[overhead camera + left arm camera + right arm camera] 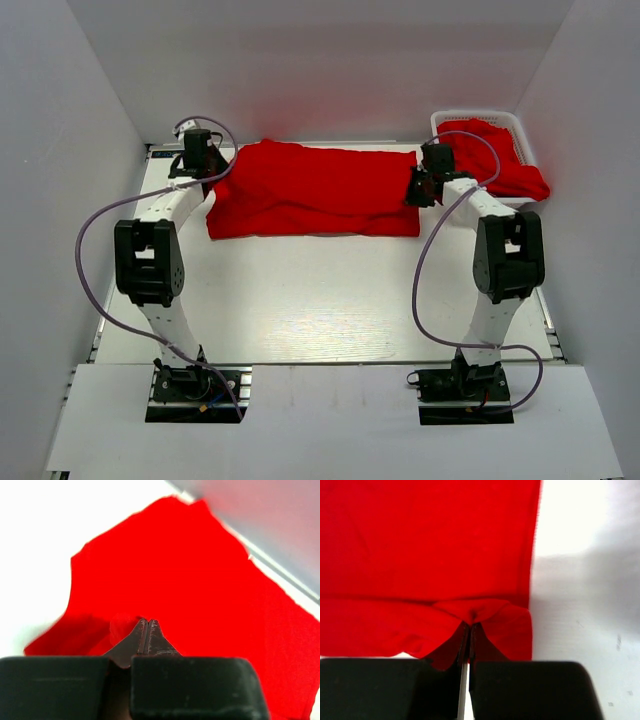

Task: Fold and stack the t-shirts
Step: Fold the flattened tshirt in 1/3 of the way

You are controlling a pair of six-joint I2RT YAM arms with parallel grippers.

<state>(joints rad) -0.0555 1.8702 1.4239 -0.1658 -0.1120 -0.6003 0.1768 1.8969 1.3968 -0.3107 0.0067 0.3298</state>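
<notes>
The near flap's end [519, 629] is in line with the red t-shirt's side edge [528, 592]. My right gripper keeps moving the fold gently forward and lets go of it there.
A red t-shirt [310, 190] lies spread as a wide band across the far middle of the table. My left gripper [208, 182] is at its left end. In the left wrist view the jaws [145, 622] are shut, with a small bunch of the t-shirt [190, 580] pinched at their tip. My right gripper [419, 188] is at the shirt's right end. In the right wrist view it [471, 625] is shut on a puckered fold of the t-shirt [420, 545] near its right edge. A second red t-shirt [500, 162] lies crumpled in and over the basket.
A white lattice basket [472, 116] stands at the far right corner, behind the right arm. White walls close in the table [320, 300] at the back and on both sides. A grey strip [280, 570] runs along the table's far edge beside the shirt.
</notes>
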